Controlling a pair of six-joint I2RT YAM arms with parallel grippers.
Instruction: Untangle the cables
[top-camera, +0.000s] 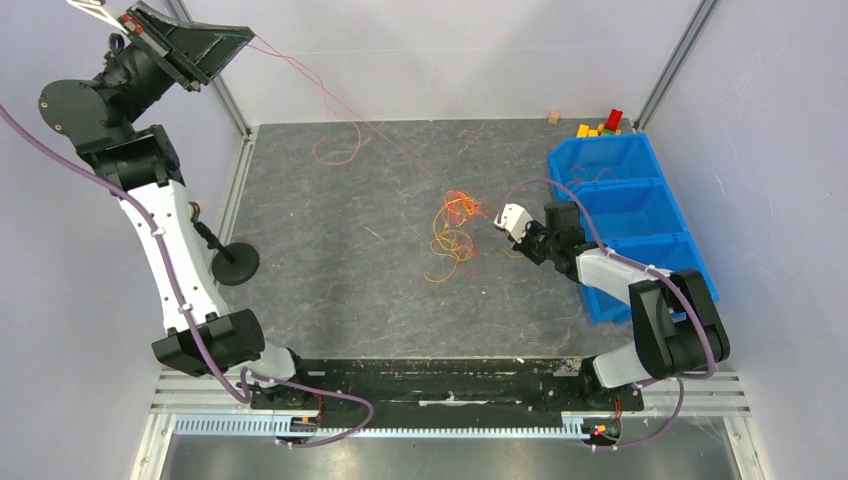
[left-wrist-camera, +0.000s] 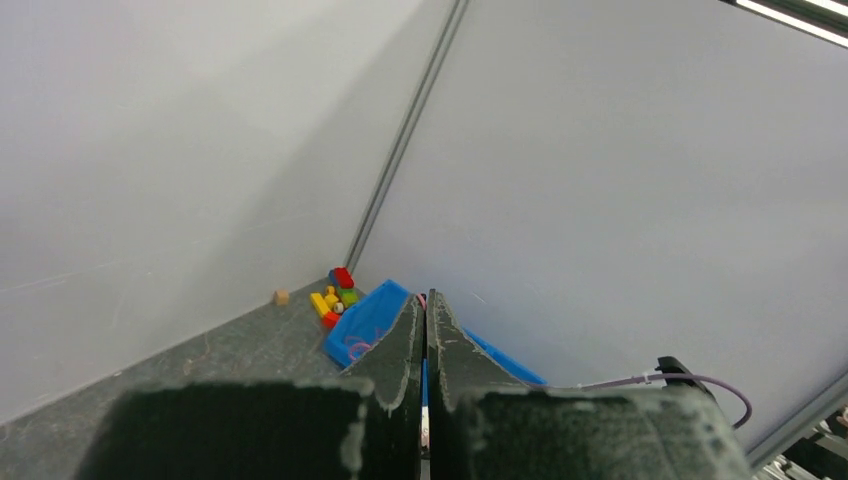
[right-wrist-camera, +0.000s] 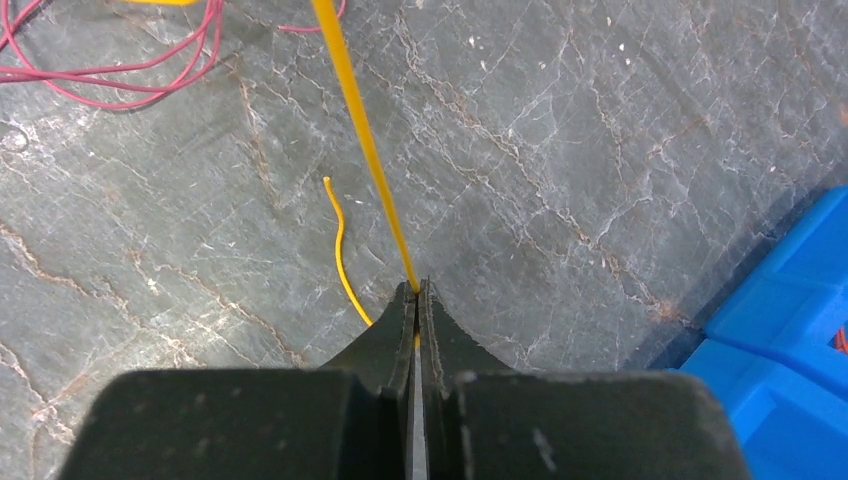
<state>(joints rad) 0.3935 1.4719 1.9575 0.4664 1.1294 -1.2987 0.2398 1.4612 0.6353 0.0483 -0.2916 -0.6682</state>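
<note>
Next, my right gripper lets go of the yellow cable and grabs the red loops (right-wrist-camera: 185, 76) at the snarled tangle (top-camera: 460, 207), because the red cable stretches from my left gripper into it.
The cables form a red, orange and yellow tangle (top-camera: 458, 212) on the grey table. Yellow loops (top-camera: 450, 252) trail toward me from it. My left gripper (top-camera: 243, 40) is raised high at the far left and is shut on a thin red cable (top-camera: 400, 152) that stretches down to the tangle. In the left wrist view a bit of pink-red cable shows at the closed tips of that gripper (left-wrist-camera: 425, 297). My right gripper (top-camera: 497, 222) sits just right of the tangle, shut on a yellow cable (right-wrist-camera: 365, 150) pulled taut from its tips (right-wrist-camera: 417, 287).
A row of blue bins (top-camera: 620, 200) stands right of the right gripper, seen also as a blue bin (right-wrist-camera: 790, 330) and a blue bin (left-wrist-camera: 365, 322). Coloured blocks (top-camera: 600, 125) lie in the far right corner. A black round-based stand (top-camera: 235, 262) is at the left. Red loops (right-wrist-camera: 100, 80) and a loose yellow end (right-wrist-camera: 340, 240) lie on the table.
</note>
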